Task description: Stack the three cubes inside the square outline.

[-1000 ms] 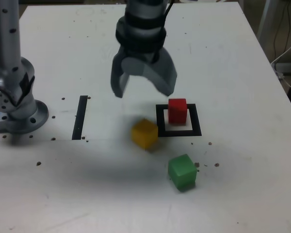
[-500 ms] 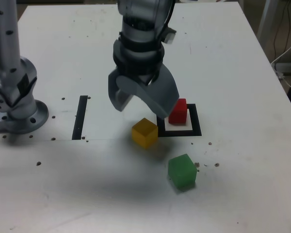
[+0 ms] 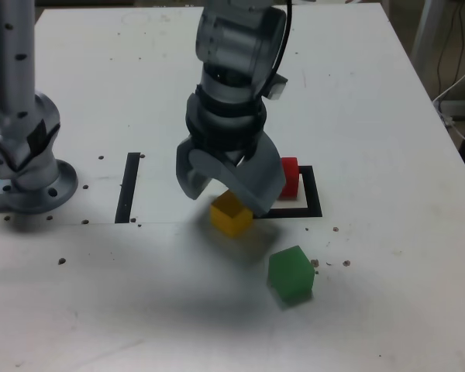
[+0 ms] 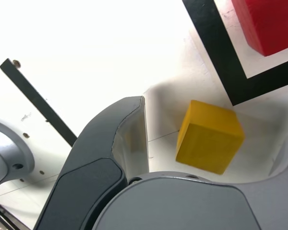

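Note:
I expect the yellow cube's sides (image 4: 184,128), which slant against the open fingers, will turn flush between them when I grip and lift the yellow cube.
My gripper (image 3: 226,198) hangs open and low over the yellow cube (image 3: 231,214), one finger on either side of it, neither touching it. In the wrist view the yellow cube (image 4: 210,137) lies between the jaws, beside one grey finger (image 4: 130,139). The red cube (image 3: 290,177) stands inside the square outline (image 3: 311,203), partly hidden behind a finger; the wrist view shows a corner of the red cube (image 4: 271,21) and of the outline (image 4: 221,55). The green cube (image 3: 291,273) lies alone, nearer the camera on the white table.
A straight black tape strip (image 3: 128,187) lies on the exterior view's left of the cubes. The arm's grey base (image 3: 23,159) stands at the far left. The table's right edge (image 3: 442,132) has cables beyond it.
The gripper has come down and toward the camera, from above the outline to around the yellow cube, and it now covers part of the red cube. No cube has moved.

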